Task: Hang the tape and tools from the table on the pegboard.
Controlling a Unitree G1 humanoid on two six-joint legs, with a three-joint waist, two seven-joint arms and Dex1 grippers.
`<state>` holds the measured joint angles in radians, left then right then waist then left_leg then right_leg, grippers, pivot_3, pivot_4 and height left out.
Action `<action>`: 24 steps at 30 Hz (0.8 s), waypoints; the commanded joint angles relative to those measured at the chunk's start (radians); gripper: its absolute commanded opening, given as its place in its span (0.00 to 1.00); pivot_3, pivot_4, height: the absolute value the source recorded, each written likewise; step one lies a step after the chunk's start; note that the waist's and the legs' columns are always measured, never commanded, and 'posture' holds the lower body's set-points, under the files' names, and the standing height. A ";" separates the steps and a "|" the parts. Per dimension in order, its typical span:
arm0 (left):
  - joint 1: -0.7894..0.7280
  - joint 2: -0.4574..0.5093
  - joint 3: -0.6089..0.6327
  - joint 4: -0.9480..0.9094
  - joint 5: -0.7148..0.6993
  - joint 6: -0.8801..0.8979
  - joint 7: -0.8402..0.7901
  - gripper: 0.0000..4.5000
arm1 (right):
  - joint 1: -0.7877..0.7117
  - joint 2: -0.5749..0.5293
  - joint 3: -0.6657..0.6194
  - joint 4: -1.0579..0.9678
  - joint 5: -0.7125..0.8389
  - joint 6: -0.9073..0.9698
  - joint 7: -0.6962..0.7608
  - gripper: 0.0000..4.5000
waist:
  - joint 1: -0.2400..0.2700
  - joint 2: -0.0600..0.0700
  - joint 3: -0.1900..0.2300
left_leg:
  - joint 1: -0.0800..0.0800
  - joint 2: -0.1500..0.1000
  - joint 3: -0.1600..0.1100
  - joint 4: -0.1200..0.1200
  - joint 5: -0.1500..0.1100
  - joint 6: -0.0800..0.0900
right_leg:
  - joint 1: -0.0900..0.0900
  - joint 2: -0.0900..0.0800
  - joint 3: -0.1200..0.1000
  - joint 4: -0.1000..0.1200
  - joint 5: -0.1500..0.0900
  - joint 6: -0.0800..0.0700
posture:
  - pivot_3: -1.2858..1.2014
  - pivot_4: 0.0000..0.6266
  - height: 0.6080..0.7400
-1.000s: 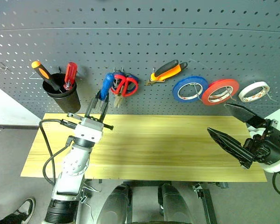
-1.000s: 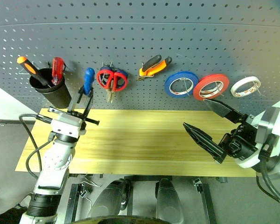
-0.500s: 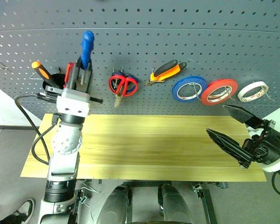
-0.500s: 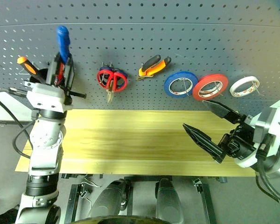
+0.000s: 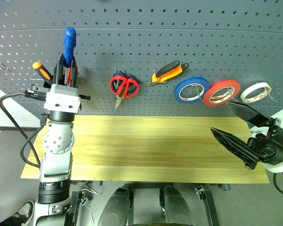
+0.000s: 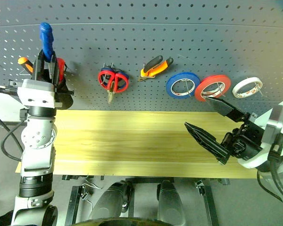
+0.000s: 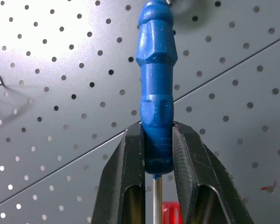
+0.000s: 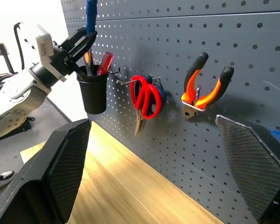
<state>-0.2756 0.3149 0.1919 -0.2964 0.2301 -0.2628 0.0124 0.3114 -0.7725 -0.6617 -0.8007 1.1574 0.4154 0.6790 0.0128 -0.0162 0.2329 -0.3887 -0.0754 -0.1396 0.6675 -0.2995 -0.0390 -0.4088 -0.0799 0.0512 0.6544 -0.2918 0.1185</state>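
Note:
The blue-handled screwdriver's shaft [image 7: 157,200] points down above the black cup [image 8: 94,91], so I should keep lowering it with my left gripper until the shaft is inside, then let go.
My left gripper [image 5: 68,61] is shut on the slim blue-handled screwdriver [image 5: 69,40], handle up and shaft down, held high against the pegboard [image 5: 179,28] just above a black cup [image 8: 94,91]. In the left wrist view the fingers clamp the handle's lower end [image 7: 156,154]. On the pegboard hang the red-handled scissors [image 5: 124,86], the orange-and-black pliers [image 5: 169,72] and, far right, the white tape [image 5: 256,92]. My right gripper [image 5: 220,117] stands open with nothing in it over the right end of the table [image 5: 155,146].
The black cup holds an orange screwdriver [image 5: 40,70] and a red one [image 8: 105,63]. A blue roll [image 5: 192,89] and a red roll [image 5: 221,92] hang beside the white tape. A black cable [image 5: 9,122] loops left of my left arm.
My left gripper has carried the blue screwdriver up and to the left, from in front of the scissors to above the black cup. The right gripper has stayed put.

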 commanded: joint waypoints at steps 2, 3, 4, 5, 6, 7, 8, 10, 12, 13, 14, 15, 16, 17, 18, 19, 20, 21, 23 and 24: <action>0.007 0.021 0.054 0.002 0.006 -0.002 0.031 0.10 | -0.014 -0.018 -0.026 -0.002 0.006 -0.004 0.011 1.00 | -0.001 0.000 0.000 | 0.000 0.000 0.000 0.000 0.000 0.000 | 0.000 0.000 0.000 0.000 0.000 0.000 | 0.51 0.32 0.87; 0.007 0.021 0.056 0.005 0.006 -0.001 0.033 0.10 | -0.015 -0.019 -0.027 -0.001 0.007 -0.003 0.012 1.00 | 0.000 0.000 0.000 | 0.000 0.000 0.000 0.000 0.000 0.000 | 0.000 0.000 0.000 0.000 0.000 0.000 | 0.51 0.32 0.87; 0.009 0.020 0.060 0.019 0.003 0.000 0.038 0.10 | -0.019 -0.022 -0.024 0.000 0.009 -0.001 0.010 1.00 | 0.000 0.000 0.000 | 0.000 0.000 0.000 0.000 0.000 0.000 | 0.000 0.000 0.000 0.000 0.000 0.000 | 0.51 0.32 0.87; 0.011 0.018 0.061 0.027 0.001 0.001 0.041 0.10 | -0.022 -0.025 -0.025 0.001 0.011 0.001 0.010 1.00 | 0.000 0.000 0.000 | 0.000 0.000 0.000 0.000 0.000 0.000 | 0.000 0.000 0.000 0.000 0.000 0.000 | 0.51 0.32 0.87; 0.014 0.015 0.061 0.035 0.001 0.002 0.045 0.10 | -0.024 -0.028 -0.027 0.001 0.016 0.003 0.010 1.00 | 0.000 0.000 0.000 | 0.000 0.000 0.000 0.000 0.000 0.000 | 0.000 0.000 0.000 0.000 0.000 0.000 | 0.51 0.32 0.87; 0.020 0.009 0.058 0.045 -0.002 0.009 0.047 0.10 | -0.027 -0.032 -0.031 -0.001 0.025 0.006 0.007 1.00 | 0.000 -0.001 0.000 | 0.000 0.000 0.000 0.000 0.000 0.000 | 0.000 0.000 0.000 0.000 0.000 0.000 | 0.51 0.32 0.87; 0.025 0.004 0.054 0.048 -0.003 0.016 0.049 0.10 | -0.029 -0.035 -0.037 -0.002 0.033 0.009 0.006 1.00 | 0.000 -0.001 0.000 | 0.000 0.000 0.000 0.000 0.000 0.000 | 0.000 0.000 0.000 0.000 0.000 0.000 | 0.51 0.33 0.87; 0.038 -0.007 0.045 0.048 -0.001 0.020 0.054 0.10 | -0.033 -0.044 -0.054 -0.007 0.056 0.016 0.001 1.00 | -0.001 -0.001 0.000 | 0.000 0.000 0.000 0.000 0.000 0.000 | 0.000 0.000 0.000 0.000 0.000 0.000 | 0.50 0.33 0.87; 0.050 -0.016 0.043 0.045 0.001 0.019 0.060 0.10 | -0.042 -0.053 -0.076 -0.015 0.098 0.018 -0.009 1.00 | -0.001 -0.001 0.000 | 0.000 0.000 0.000 0.000 0.000 0.000 | 0.000 0.000 0.000 0.000 0.000 0.000 | 0.50 0.33 0.87; 0.054 -0.019 0.043 0.045 0.001 0.022 0.062 0.10 | -0.047 -0.057 -0.087 -0.017 0.120 0.019 -0.016 1.00 | -0.001 -0.001 0.000 | 0.000 0.000 0.000 0.000 0.000 0.000 | 0.000 0.000 0.000 0.000 0.000 0.000 | 0.50 0.33 0.87; 0.058 -0.023 0.046 0.046 -0.001 0.026 0.065 0.10 | -0.053 -0.064 -0.100 -0.020 0.146 0.022 -0.024 1.00 | -0.001 -0.001 0.000 | 0.000 0.000 0.000 0.000 0.000 0.000 | 0.000 -0.001 0.000 0.000 0.000 0.000 | 0.50 0.34 0.87; 0.062 -0.025 0.048 0.053 -0.001 0.026 0.069 0.10 | -0.056 -0.072 -0.110 -0.022 0.163 0.025 -0.031 1.00 | -0.001 -0.001 0.000 | 0.000 0.000 0.000 0.000 0.000 0.000 | 0.000 -0.001 0.000 0.000 0.000 0.000 | 0.50 0.34 0.87; 0.064 -0.025 0.049 0.059 0.000 0.024 0.073 0.10 | -0.059 -0.079 -0.116 -0.025 0.174 0.029 -0.038 1.00 | -0.002 -0.001 0.000 | 0.000 0.000 0.000 0.000 0.000 0.000 | 0.000 -0.001 0.000 0.000 0.000 0.000 | 0.50 0.34 0.87; 0.065 -0.026 0.048 0.062 0.001 0.023 0.078 0.10 | -0.060 -0.085 -0.120 -0.027 0.182 0.031 -0.043 1.00 | -0.003 -0.001 -0.001 | 0.000 0.000 0.000 0.000 0.000 0.000 | 0.000 -0.001 0.000 0.000 0.000 0.000 | 0.50 0.34 0.87; 0.067 -0.028 0.046 0.060 0.003 0.026 0.080 0.10 | -0.058 -0.089 -0.125 -0.026 0.189 0.033 -0.045 1.00 | -0.003 -0.001 -0.001 | 0.000 0.000 0.000 0.000 0.000 0.000 | 0.000 -0.001 0.000 0.000 0.000 0.000 | 0.50 0.34 0.87; 0.070 -0.030 0.043 0.056 0.003 0.032 0.080 0.10 | -0.058 -0.092 -0.130 -0.025 0.195 0.035 -0.047 1.00 | -0.003 -0.001 -0.001 | 0.000 0.000 0.000 0.000 0.000 0.000 | 0.000 -0.001 0.000 0.000 0.000 0.000 | 0.50 0.34 0.87; 0.070 -0.024 0.033 0.058 -0.008 0.031 0.059 0.10 | -0.057 -0.095 -0.133 -0.023 0.195 0.037 -0.047 1.00 | -0.003 -0.001 -0.001 | 0.000 0.000 0.000 0.000 0.000 0.000 | 0.000 -0.001 0.000 0.000 0.000 0.000 | 0.49 0.34 0.87; 0.071 -0.031 0.036 0.054 -0.010 0.037 0.066 0.10 | -0.056 -0.097 -0.135 -0.020 0.195 0.040 -0.046 1.00 | -0.003 -0.001 -0.001 | 0.000 0.000 0.000 0.000 0.000 0.000 | 0.000 -0.001 0.000 0.000 0.000 0.000 | 0.49 0.34 0.87; 0.073 -0.036 0.045 0.049 -0.004 0.048 0.078 0.10 | -0.055 -0.100 -0.134 -0.017 0.190 0.043 -0.044 1.00 | -0.002 -0.001 -0.001 | 0.000 0.000 0.000 0.000 0.000 0.000 | 0.000 -0.001 0.000 0.000 0.000 0.000 | 0.49 0.34 0.87; 0.074 -0.037 0.047 0.046 0.003 0.050 0.083 0.10 | -0.053 -0.101 -0.134 -0.015 0.188 0.044 -0.042 1.00 | -0.002 -0.001 -0.001 | 0.000 0.000 0.000 0.000 0.000 0.000 | 0.000 -0.001 0.000 0.000 0.000 0.000 | 0.49 0.34 0.87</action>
<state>-0.2042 0.2733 0.2199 -0.2167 0.2291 -0.2142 0.0773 0.2599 -0.8594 -0.7610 -0.8020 1.3333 0.4606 0.6343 0.0104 -0.0172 0.2322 -0.3887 -0.0754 -0.1395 0.6677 -0.2996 -0.0388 -0.4088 -0.0807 0.0513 0.6548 -0.2917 0.1183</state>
